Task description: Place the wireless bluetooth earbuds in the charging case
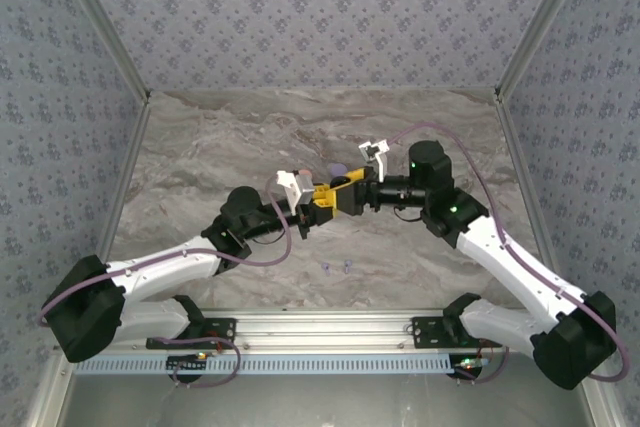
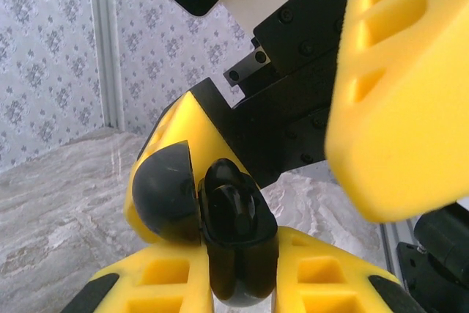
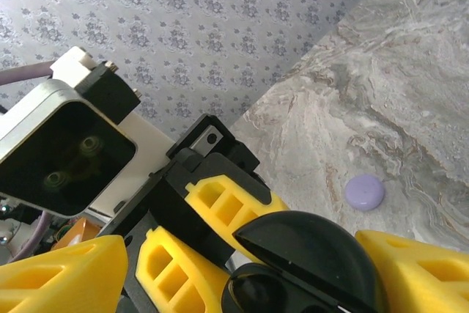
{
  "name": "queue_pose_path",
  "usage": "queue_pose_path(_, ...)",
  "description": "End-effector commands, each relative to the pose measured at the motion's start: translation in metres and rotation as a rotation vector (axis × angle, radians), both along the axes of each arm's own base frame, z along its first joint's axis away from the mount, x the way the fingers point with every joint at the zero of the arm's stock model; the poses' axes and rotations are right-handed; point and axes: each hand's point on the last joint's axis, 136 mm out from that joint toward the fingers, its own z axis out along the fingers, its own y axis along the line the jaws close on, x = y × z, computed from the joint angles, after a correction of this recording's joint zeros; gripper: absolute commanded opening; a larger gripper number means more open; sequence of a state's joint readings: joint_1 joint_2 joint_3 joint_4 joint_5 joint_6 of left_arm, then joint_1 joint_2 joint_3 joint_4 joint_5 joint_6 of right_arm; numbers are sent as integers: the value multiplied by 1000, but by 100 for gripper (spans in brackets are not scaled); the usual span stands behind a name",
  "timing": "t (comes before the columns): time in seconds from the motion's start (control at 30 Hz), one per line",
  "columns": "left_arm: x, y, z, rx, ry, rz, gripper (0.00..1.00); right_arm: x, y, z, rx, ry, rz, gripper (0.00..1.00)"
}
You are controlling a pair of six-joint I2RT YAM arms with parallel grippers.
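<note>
I keep holding the case with my left gripper while the black earbud sits in the black case's slot [image 2: 238, 209], until its lid [image 2: 165, 192] shuts, and then release it on the marble.
My left gripper [image 2: 238, 284] is shut on the black charging case [image 2: 242, 254] and holds it upright above the table, with its domed lid [image 2: 163, 192] swung open to the left. A black earbud [image 2: 236, 207] sits in the case's well. My right gripper [image 3: 249, 278] is open, its yellow fingers [image 3: 62, 276] standing either side of the lid [image 3: 311, 243] with a gap on the left side. In the top view both grippers [image 1: 320, 205] [image 1: 346, 191] meet at mid-table. Two lavender earbuds [image 1: 327, 268] [image 1: 347, 266] lie on the marble in front of them.
A round lavender case [image 3: 364, 192] lies shut on the marble table [image 1: 200, 147] just behind the grippers, seen as a lavender case [image 1: 338, 169] from above. Patterned walls stand on three sides. The metal rail [image 1: 320, 322] with the arm bases runs along the near edge.
</note>
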State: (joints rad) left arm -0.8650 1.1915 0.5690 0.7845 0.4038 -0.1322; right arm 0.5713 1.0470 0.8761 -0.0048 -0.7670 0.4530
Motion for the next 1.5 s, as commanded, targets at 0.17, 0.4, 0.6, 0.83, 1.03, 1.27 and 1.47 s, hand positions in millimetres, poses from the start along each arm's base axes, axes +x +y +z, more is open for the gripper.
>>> queue_pose_path(0.17, 5, -1, 1, 3, 13, 19, 7, -29, -13, 31, 54, -165, 32, 83)
queue_pose_path(0.4, 5, -1, 0, 5, 20, 16, 6, -29, -15, 28, 49, -190, 15, 83)
queue_pose_path(0.6, 5, -1, 0, 5, 22, 18, 6, -28, -17, 27, 35, -192, 3, 83)
queue_pose_path(0.83, 15, 2, -5, 23, 52, 75, 6, -9, -28, 6, -93, -158, -117, 87)
queue_pose_path(1.03, 37, 10, -20, 57, 141, 146, 5, 37, -69, -22, -280, -97, -419, 100)
queue_pose_path(1.27, 83, 31, -63, 126, 380, 223, 5, 60, -128, -52, -344, -77, -722, 100)
queue_pose_path(1.47, 114, 19, -123, 293, 595, 258, 2, 55, -146, -77, -320, 23, -760, 100)
